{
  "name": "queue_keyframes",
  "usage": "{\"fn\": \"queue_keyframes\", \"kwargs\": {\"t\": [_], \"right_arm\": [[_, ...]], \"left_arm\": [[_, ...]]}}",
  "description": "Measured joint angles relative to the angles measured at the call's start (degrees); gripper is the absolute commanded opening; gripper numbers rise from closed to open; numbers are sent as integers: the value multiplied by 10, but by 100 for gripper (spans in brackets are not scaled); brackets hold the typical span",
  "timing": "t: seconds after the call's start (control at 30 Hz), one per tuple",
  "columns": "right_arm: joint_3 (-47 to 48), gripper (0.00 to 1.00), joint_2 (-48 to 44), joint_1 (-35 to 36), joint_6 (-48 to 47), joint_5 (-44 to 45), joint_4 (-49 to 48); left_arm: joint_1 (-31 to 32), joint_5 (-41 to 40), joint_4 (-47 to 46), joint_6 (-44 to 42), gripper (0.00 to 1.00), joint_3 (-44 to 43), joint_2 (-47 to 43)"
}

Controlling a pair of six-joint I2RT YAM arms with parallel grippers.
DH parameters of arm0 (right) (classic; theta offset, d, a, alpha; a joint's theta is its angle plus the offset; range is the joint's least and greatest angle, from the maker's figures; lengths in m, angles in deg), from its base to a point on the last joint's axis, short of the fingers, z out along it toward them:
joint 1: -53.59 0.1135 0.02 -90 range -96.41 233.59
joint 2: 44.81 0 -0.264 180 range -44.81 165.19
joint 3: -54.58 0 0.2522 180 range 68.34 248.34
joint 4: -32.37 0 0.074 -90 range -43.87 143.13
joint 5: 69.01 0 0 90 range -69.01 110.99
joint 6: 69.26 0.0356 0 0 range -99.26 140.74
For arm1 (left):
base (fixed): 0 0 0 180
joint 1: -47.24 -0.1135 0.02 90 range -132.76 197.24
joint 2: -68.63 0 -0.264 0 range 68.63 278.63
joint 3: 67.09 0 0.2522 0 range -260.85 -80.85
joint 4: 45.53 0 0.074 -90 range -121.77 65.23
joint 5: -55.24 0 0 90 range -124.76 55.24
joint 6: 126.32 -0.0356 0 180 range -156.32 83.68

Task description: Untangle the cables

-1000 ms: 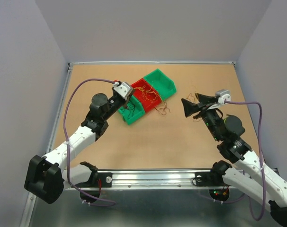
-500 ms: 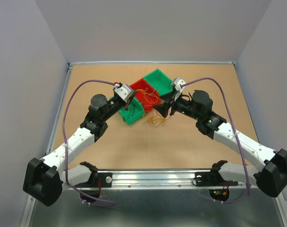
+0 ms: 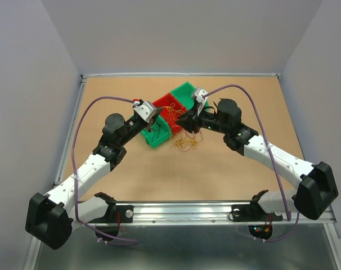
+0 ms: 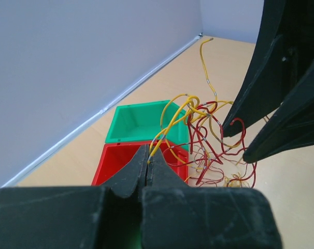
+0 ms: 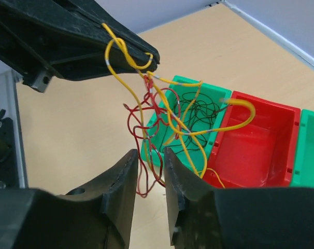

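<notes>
Next, I pull the red cable and the yellow cable apart with my grippers, because they are tangled together, before my left gripper lowers the yellow cable into the red bin.
The cables are thin red and yellow wires hanging in a loose tangle over the bins, with more lying on the table. My left gripper is shut on a yellow cable and holds the bunch up. In the top view the left gripper is above the near green bin. My right gripper faces it from the right, jaws narrowly apart, with red strands hanging in the gap at its tips. Seen from the left wrist, the right gripper is beside the tangle. Black cables lie in the near green bin.
Three small bins stand in a diagonal row: a green bin, a red bin and a far green bin. Both grippers crowd over this row. Grey walls enclose the tabletop on three sides.
My right arm swung from the right side of the table over to the bins and its jaws narrowed around the hanging wires. The left gripper stayed shut on the yellow cable, almost in place.
</notes>
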Motion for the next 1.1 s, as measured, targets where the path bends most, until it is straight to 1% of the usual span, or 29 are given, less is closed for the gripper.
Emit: {"fn": "queue_keyframes", "kwargs": {"t": [0.03, 0.13, 0.2, 0.33, 0.43, 0.5, 0.53, 0.6, 0.67, 0.77, 0.9, 1.0, 1.1], "right_arm": [[6, 12, 9, 0, 2, 2, 0], [11, 1, 20, 0, 7, 26, 1], [11, 1, 20, 0, 14, 58, 3], [8, 1, -4, 0, 23, 160, 10], [-3, 1, -52, 2, 31, 271, 18], [-19, 1, -100, 3, 37, 344, 22], [-35, 1, -139, 4, 42, 401, 23], [-58, 1, -190, 3, 52, 470, 21], [-98, 1, -277, 3, 64, 546, 12], [-154, 1, -380, 3, 74, 604, -13], [-200, 1, -493, 2, 82, 647, -26], [-201, 1, -525, 3, 85, 633, -31], [-201, 1, -523, 3, 86, 597, -30]], "left_arm": [[0, 0, 0, 0, 0, 0, -2], [0, -1, 0, 0, 0, 0, -9], [0, -12, 0, 1, 0, 0, -14], [-1, -59, 0, 6, 0, 0, -16], [-7, -102, 0, 17, 0, 0, -16], [-16, -121, -1, 25, 0, 0, -16], [-23, -135, -1, 31, 0, 0, -17], [-34, -154, -2, 39, 0, 0, -17], [-46, -168, -2, 47, 0, 0, -17], [-57, -177, -3, 54, 0, 0, -15], [-59, -170, -5, 57, 0, -1, -1], [-59, -160, -5, 57, 0, -1, 9], [-59, -151, -5, 56, 0, -1, 16]]}}
